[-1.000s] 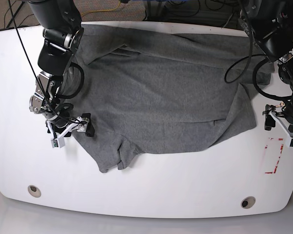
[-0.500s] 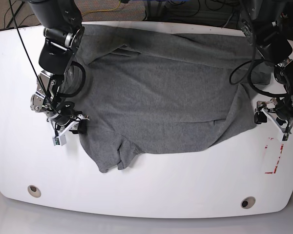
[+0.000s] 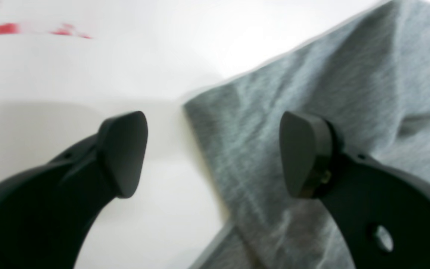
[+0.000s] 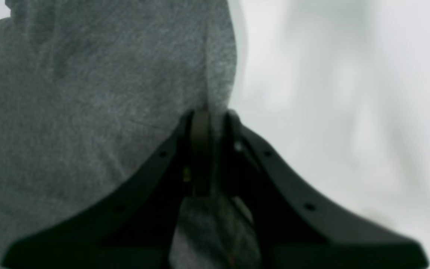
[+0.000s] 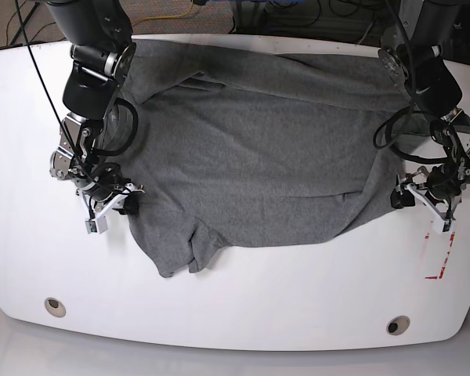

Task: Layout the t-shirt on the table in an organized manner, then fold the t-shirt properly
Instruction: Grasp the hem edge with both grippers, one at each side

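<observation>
The t-shirt's front hem [image 5: 357,224] angles back at the t-shirt's corner, so my left gripper needs to pull that corner [image 5: 395,207] toward the front of the table while my right gripper pulls the edge it holds slightly the same way.
The dark grey t-shirt [image 5: 258,149] lies spread and rumpled across the white table [image 5: 243,298], with a bunched flap at its front left. In the base view my right gripper [image 5: 116,207] sits at the shirt's left edge. The right wrist view shows my right gripper [image 4: 209,123] shut on a fold of the t-shirt [image 4: 88,93]. My left gripper [image 5: 417,211] is at the shirt's right edge. It is open [image 3: 211,153], with the hem of the t-shirt [image 3: 349,93] between its jaws and one fingertip [image 3: 301,153] over the cloth.
Two round grommet holes [image 5: 55,306] [image 5: 397,325] sit near the table's front edge. Red tape marks [image 5: 439,254] lie on the table at the right, just in front of my left gripper. Cables run beyond the table's far edge.
My right gripper has shut on the shirt's left edge. My left gripper, still open, has moved left from the bare table to the shirt's right edge.
</observation>
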Robot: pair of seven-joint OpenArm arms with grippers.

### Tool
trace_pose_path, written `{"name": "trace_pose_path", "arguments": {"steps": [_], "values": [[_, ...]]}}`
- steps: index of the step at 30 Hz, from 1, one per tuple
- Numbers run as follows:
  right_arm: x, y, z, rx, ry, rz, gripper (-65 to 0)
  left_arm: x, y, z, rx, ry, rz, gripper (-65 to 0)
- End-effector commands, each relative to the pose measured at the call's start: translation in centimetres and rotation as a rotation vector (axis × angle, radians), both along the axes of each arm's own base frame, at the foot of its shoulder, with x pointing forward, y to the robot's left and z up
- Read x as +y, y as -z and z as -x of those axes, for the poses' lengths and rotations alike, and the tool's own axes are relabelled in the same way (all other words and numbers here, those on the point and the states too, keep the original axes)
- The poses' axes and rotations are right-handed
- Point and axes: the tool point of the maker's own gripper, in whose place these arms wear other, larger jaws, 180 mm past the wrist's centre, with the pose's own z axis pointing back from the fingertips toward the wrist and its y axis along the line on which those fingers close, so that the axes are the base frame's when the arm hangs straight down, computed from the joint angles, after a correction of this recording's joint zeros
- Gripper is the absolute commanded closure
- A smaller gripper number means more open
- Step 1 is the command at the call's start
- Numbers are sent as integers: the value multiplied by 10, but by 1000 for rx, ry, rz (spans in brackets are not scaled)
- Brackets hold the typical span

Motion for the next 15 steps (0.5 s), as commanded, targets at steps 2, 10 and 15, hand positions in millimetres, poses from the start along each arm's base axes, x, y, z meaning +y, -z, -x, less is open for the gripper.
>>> {"name": "trace_pose_path", "arguments": {"steps": [2,10,15], "values": [[-4,-8,-6,-7,-11,20,-60,-3,-12,-19,-62,-22,47,-518],[-4,-8,-6,-7,-11,20,-60,1,-2,-22,-71,-109,88,-518],[-6,-8,-6,-7,-9,23,-60,-9,6,-22,-44,-78,92,-518]]}}
